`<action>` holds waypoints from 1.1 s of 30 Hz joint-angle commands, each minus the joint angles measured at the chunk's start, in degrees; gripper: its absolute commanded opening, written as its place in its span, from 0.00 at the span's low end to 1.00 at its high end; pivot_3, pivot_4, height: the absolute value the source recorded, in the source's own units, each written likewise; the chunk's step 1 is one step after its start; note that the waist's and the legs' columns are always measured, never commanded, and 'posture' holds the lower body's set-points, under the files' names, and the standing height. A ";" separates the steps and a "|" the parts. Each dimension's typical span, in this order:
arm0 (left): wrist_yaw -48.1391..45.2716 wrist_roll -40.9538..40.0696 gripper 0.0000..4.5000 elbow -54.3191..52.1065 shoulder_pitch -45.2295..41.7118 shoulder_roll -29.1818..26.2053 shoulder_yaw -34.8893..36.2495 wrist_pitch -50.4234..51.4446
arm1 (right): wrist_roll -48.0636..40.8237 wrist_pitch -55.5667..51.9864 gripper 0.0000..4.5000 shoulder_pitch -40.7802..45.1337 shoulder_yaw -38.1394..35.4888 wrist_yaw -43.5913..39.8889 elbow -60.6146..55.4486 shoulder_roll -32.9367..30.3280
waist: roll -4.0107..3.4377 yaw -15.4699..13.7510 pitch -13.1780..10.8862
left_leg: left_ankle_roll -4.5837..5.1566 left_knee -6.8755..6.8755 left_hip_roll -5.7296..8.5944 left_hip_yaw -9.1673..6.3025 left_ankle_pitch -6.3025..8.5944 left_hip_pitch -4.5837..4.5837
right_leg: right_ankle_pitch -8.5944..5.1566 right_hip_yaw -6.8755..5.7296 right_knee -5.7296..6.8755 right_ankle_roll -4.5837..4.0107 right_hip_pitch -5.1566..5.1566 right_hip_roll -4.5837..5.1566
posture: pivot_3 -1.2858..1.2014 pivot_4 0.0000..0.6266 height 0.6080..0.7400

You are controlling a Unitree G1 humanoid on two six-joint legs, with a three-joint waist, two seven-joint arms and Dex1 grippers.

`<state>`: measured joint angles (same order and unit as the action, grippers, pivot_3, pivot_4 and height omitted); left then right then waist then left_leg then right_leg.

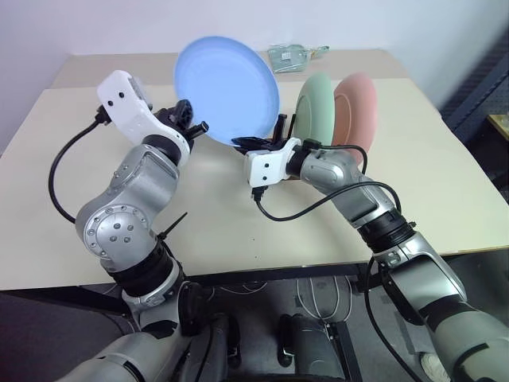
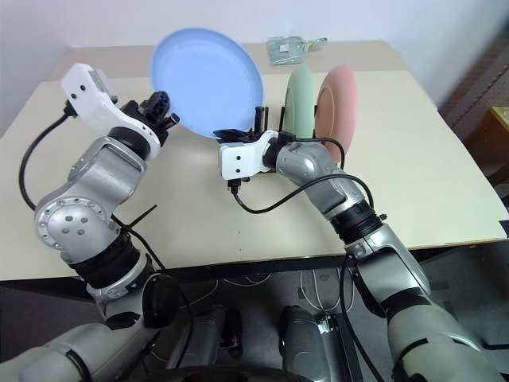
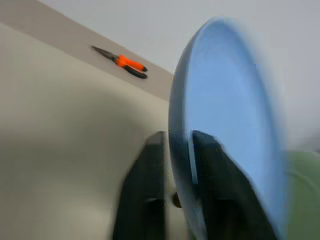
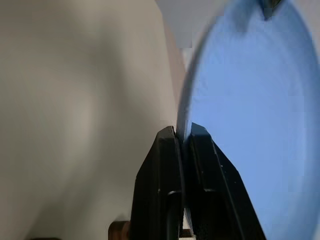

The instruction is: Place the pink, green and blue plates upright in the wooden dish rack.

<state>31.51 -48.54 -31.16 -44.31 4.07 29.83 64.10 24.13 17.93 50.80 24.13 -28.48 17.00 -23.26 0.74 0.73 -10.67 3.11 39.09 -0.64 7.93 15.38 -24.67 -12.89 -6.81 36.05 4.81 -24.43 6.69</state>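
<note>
The blue plate's broad side (image 1: 227, 89) is crosswise to the green plate, so next my right gripper turns the blue plate parallel and then lowers it into the wooden dish rack (image 4: 119, 230).
The light blue plate (image 1: 227, 87) hangs upright above the table between my two grippers. My right gripper (image 1: 250, 143) is shut on its lower rim, fingers pinched tight on the edge (image 4: 182, 132). At the plate's left rim is my left gripper (image 1: 193, 119), open, its fingers parted on either side of the rim (image 3: 179, 145). Just right of the blue plate, the mint green plate (image 1: 316, 107) and the pink plate (image 1: 358, 107) stand upright side by side. The wooden dish rack (image 4: 117, 231) is mostly hidden behind my right hand.
Orange-handled pliers (image 3: 125, 63) lie on the far part of the beige table (image 1: 95, 239). A small pale green dustpan (image 1: 290, 54) rests near the back edge. Black cables loop from both wrists over the tabletop.
</note>
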 commanded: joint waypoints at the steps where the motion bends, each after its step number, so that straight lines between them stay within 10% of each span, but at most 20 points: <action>1: 0.46 -0.65 0.64 1.58 -3.83 -4.47 5.82 -8.77 | -0.95 1.34 0.00 1.51 -2.95 0.67 -2.22 -0.41 | 0.00 0.08 0.00 | 0.00 0.00 -0.01 0.00 0.00 0.00 | 0.00 0.00 0.00 0.00 0.00 -0.01 | 0.52 0.24 1.00; 8: -13.44 18.92 0.64 12.45 7.84 -29.43 -0.98 -21.25 | -26.71 -7.74 0.00 0.96 -12.31 -8.46 -11.34 4.83 | -0.07 1.39 -0.03 | -0.15 -0.35 -0.05 0.07 -0.08 0.14 | -0.01 0.05 0.08 -0.03 -0.04 -0.20 | 0.52 0.24 1.00; 17: -36.77 28.52 0.64 12.18 30.87 -31.80 -24.12 -32.72 | -68.84 -51.42 0.00 -1.14 -29.77 2.01 -26.53 12.38 | -0.04 0.05 -0.01 | -0.35 -0.33 0.02 0.01 0.06 0.07 | 0.00 0.04 -0.01 -0.09 -0.14 0.10 | 0.52 0.24 1.00; 33: -47.66 28.66 0.64 8.99 36.20 -28.34 -28.97 -33.75 | -70.13 -60.84 0.00 -6.01 -31.13 8.82 -22.70 11.81 | -0.13 0.11 0.01 | -0.54 -0.95 -0.20 0.29 -0.32 0.07 | -0.03 0.17 0.11 -0.64 -0.62 -0.06 | 0.52 0.24 1.00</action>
<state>-15.97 -20.22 -19.83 -7.56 -24.56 -0.22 30.92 -46.29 -43.40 43.95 -6.81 -19.43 -5.37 -11.15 0.62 0.84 -10.67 2.57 38.14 -0.83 8.23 15.06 -24.60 -12.92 -6.65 36.16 4.18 -25.04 6.61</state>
